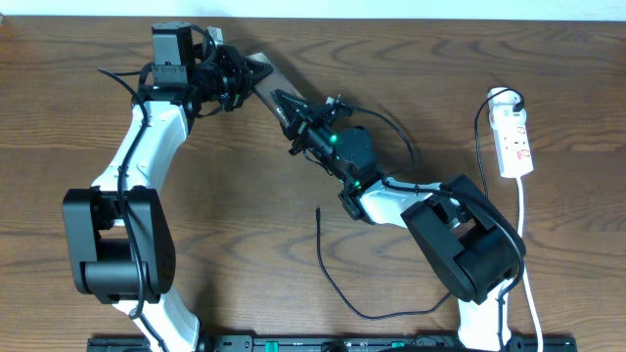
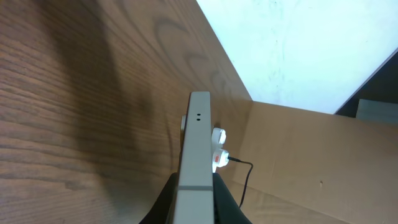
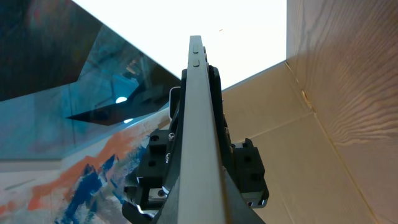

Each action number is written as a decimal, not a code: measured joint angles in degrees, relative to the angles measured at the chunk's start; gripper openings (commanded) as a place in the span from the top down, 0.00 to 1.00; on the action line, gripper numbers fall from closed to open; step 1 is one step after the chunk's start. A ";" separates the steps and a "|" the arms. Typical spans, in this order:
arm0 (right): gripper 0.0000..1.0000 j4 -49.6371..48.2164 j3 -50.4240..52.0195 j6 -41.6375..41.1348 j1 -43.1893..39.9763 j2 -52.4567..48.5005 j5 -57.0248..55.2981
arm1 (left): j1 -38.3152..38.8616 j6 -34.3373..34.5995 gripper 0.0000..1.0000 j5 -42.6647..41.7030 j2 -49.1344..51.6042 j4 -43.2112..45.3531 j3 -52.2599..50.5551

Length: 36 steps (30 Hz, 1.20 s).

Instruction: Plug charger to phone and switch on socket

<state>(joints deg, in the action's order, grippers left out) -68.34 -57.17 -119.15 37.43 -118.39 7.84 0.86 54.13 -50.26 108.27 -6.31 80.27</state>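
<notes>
The phone [image 1: 275, 86] is held by both of my closed grippers, so my right gripper should open and leave the phone to my left gripper before it takes the loose charger tip [image 1: 318, 213].
The phone [image 1: 266, 80] is held off the table at the back centre, edge-on between both grippers. My left gripper [image 1: 243, 84] is shut on its left end and my right gripper [image 1: 294, 110] is shut on its right end. The left wrist view shows the phone's grey edge [image 2: 199, 149] between the left jaws [image 2: 194, 202]. The right wrist view shows the same edge [image 3: 199, 124] between the right jaws [image 3: 200, 211]. The charger tip [image 1: 318, 210] lies loose on the table in front, and its black cable [image 1: 372, 315] loops back toward the socket [image 1: 514, 137] at the right.
The socket [image 2: 217, 153] with a black lead [image 2: 244, 177] also shows behind the phone in the left wrist view. The socket's white cord [image 1: 526, 244] runs down the right side. The right arm's base [image 1: 469, 249] stands at the front right and the left arm's base [image 1: 112, 244] at the front left.
</notes>
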 measured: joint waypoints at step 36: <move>0.01 1.64 -0.04 5.09 0.15 0.00 0.33 | -18.18 -0.11 0.93 -11.21 0.00 5.07 -0.13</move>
<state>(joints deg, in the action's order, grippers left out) -66.70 -57.21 -114.06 37.58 -118.39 8.16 -17.32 54.02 -61.47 108.27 -1.23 80.14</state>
